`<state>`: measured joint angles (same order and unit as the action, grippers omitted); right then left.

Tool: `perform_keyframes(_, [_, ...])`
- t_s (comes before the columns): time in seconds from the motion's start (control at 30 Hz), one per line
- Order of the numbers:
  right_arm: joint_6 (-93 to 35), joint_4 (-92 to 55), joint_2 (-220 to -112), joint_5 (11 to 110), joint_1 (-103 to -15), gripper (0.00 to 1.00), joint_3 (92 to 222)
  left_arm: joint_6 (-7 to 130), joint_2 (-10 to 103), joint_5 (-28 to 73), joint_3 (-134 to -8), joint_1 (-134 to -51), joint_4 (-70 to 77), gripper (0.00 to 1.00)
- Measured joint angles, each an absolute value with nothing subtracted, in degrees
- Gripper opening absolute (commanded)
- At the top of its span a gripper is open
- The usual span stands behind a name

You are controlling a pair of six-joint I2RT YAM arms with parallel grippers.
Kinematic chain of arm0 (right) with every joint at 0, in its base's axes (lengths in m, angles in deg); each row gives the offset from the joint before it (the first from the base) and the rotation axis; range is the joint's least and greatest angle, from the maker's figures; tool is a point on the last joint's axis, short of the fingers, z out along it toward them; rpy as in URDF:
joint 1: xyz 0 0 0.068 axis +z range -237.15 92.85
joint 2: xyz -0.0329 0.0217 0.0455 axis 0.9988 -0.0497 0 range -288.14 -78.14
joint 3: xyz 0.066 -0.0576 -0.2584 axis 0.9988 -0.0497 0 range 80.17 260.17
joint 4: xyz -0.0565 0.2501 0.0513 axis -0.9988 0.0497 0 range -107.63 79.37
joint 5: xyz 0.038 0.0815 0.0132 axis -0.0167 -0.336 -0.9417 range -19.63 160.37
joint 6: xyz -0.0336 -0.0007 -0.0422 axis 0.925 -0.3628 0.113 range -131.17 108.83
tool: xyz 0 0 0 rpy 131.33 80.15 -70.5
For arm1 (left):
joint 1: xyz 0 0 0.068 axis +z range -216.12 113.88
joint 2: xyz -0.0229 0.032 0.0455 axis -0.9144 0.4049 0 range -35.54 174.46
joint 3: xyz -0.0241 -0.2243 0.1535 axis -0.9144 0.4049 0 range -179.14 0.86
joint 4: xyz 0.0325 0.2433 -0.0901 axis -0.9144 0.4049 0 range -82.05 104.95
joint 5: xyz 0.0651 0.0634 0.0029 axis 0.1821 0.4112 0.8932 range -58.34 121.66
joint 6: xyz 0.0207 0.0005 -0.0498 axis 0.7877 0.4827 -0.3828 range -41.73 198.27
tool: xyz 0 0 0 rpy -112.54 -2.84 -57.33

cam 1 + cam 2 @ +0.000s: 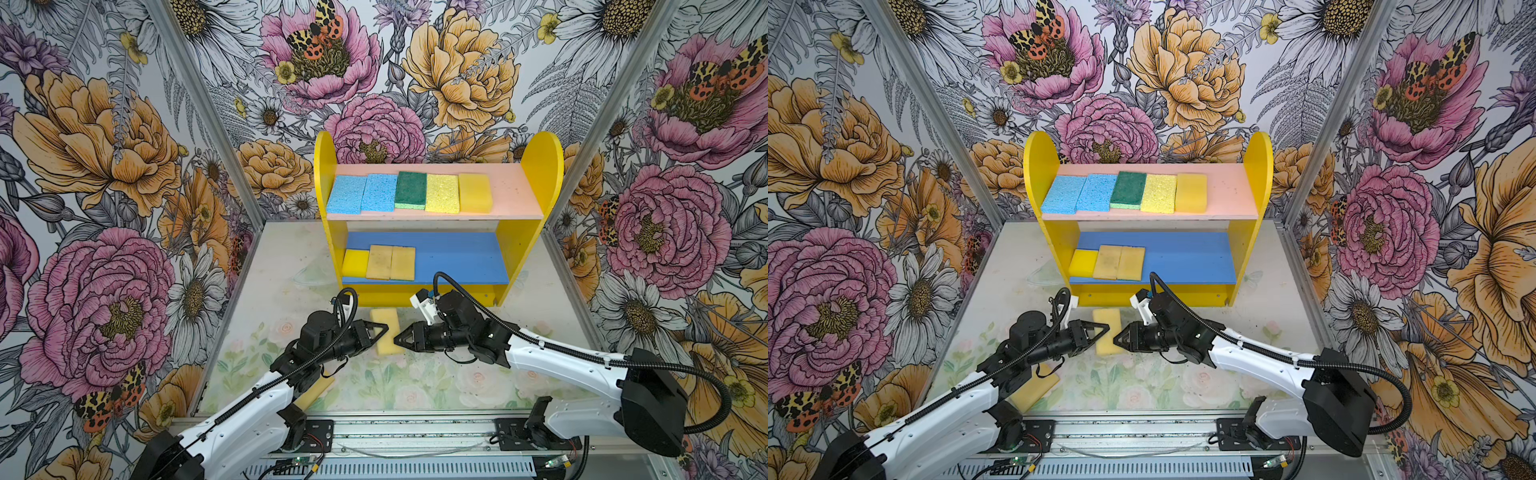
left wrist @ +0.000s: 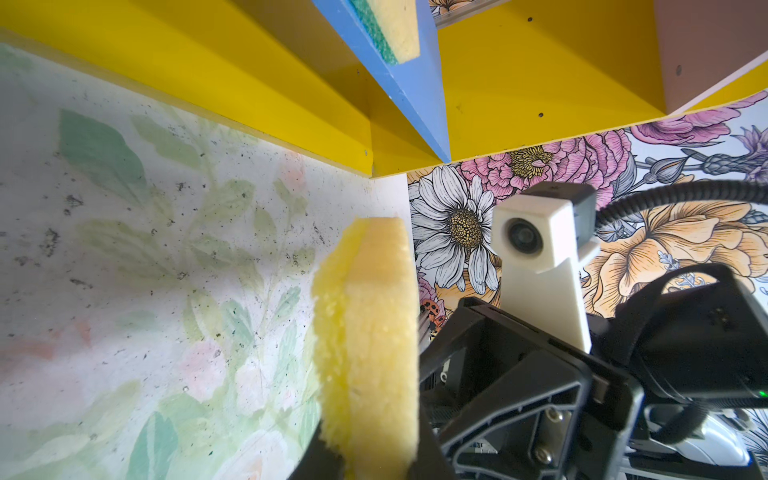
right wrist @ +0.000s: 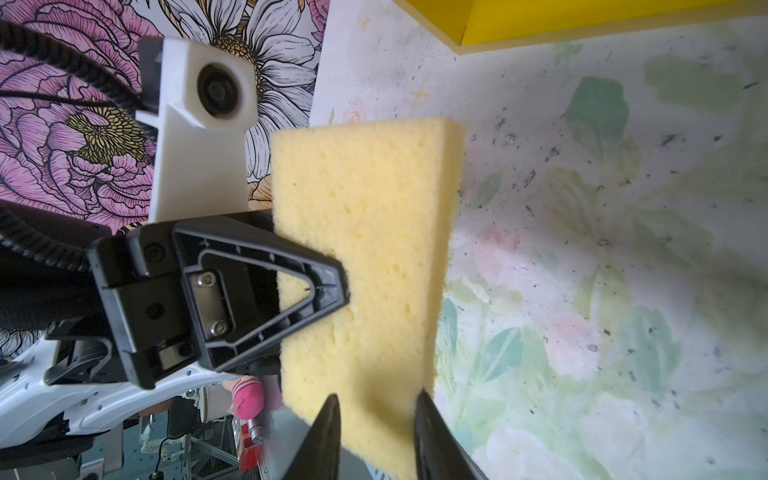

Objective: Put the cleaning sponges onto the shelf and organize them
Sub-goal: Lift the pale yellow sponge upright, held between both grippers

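Observation:
I should take the tan-yellow sponge's free edge (image 3: 433, 352) with my right gripper, because my left gripper is holding the tan-yellow sponge by the side (image 3: 286, 212) that has to touch the tan sponges.
My left gripper (image 1: 384, 330) is shut on a tan-yellow sponge (image 1: 388, 343), held just in front of the shelf (image 1: 540, 166). In the left wrist view the sponge (image 2: 370, 332) stands edge-on between the fingers. My right gripper (image 1: 397, 337) faces it from the right. Its jaws stand apart in front of the sponge's face (image 3: 365, 208), gripping nothing. The pink upper board (image 1: 515, 187) carries two light blue sponges, a dark green one (image 1: 411, 189), a pale yellow and a yellow one. On the blue lower board (image 1: 457, 257) lie a bright yellow sponge (image 1: 356, 262) and two tan ones.
Another tan-yellow sponge (image 1: 1034, 388) lies on the floral table mat, partly under my left arm. Flowered walls close in the left, right and back. A metal rail (image 1: 415, 436) runs along the front edge.

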<state>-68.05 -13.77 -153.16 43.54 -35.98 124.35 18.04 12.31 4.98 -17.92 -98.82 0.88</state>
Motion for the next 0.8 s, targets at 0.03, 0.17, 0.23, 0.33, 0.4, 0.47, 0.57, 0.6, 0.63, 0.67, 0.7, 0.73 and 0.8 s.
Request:
perform_keyframes(0.03, [-68.5,-14.3,-153.5,43.5,-36.0,0.27,124.2,18.0,12.1,5.0,-17.9,-98.7,0.9,0.18])
perform_keyframes(0.17, [-68.8,-14.9,-153.9,43.5,-36.0,0.25,124.1,17.6,11.4,5.0,-17.8,-98.5,0.9,0.18])
perform_keyframes(0.23, [-68.8,-15.0,-153.9,43.5,-36.0,0.3,124.1,17.6,11.2,5.0,-17.8,-98.4,0.9,0.18])
perform_keyframes(0.33, [-68.6,-14.7,-153.6,43.9,-35.8,0.39,124.0,17.3,10.9,4.9,-17.8,-98.1,0.9,0.18])
perform_keyframes(0.4, [-68.7,-14.3,-152.9,44.3,-35.7,0.4,123.7,17.1,10.7,4.8,-17.8,-97.8,0.9,0.18])
perform_keyframes(0.47, [-68.6,-13.8,-152.4,44.8,-35.7,0.4,123.4,17.1,10.3,4.8,-17.8,-97.8,0.9,0.18])
perform_keyframes(0.57, [-68.6,-13.6,-152.3,45.0,-35.7,0.4,123.4,17.1,10.2,4.7,-17.8,-97.7,0.9,0.18])
perform_keyframes(0.6, [-68.6,-13.6,-152.3,45.0,-35.5,0.4,123.4,17.1,10.2,4.7,-17.8,-97.7,0.9,0.18])
perform_keyframes(0.63, [-68.6,-13.6,-152.3,45.0,-35.3,0.4,123.4,17.1,10.2,4.7,-17.8,-97.7,0.9,0.18])
perform_keyframes(0.67, [-68.6,-13.6,-152.4,45.0,-35.3,0.4,123.4,17.1,10.2,4.7,-17.8,-97.7,0.9,0.18])
perform_keyframes(0.7, [-68.6,-13.6,-152.4,45.0,-35.3,0.4,123.4,17.1,10.2,4.7,-17.8,-97.7,0.9,0.18])
perform_keyframes(0.73, [-68.6,-13.6,-152.4,45.0,-35.2,0.4,123.4,17.1,10.2,4.7,-17.8,-97.7,0.9,0.18])
perform_keyframes(0.8, [-68.6,-13.6,-152.5,45.0,-35.1,0.4,123.4,17.1,10.2,4.7,-17.8,-97.7,0.9,0.18])
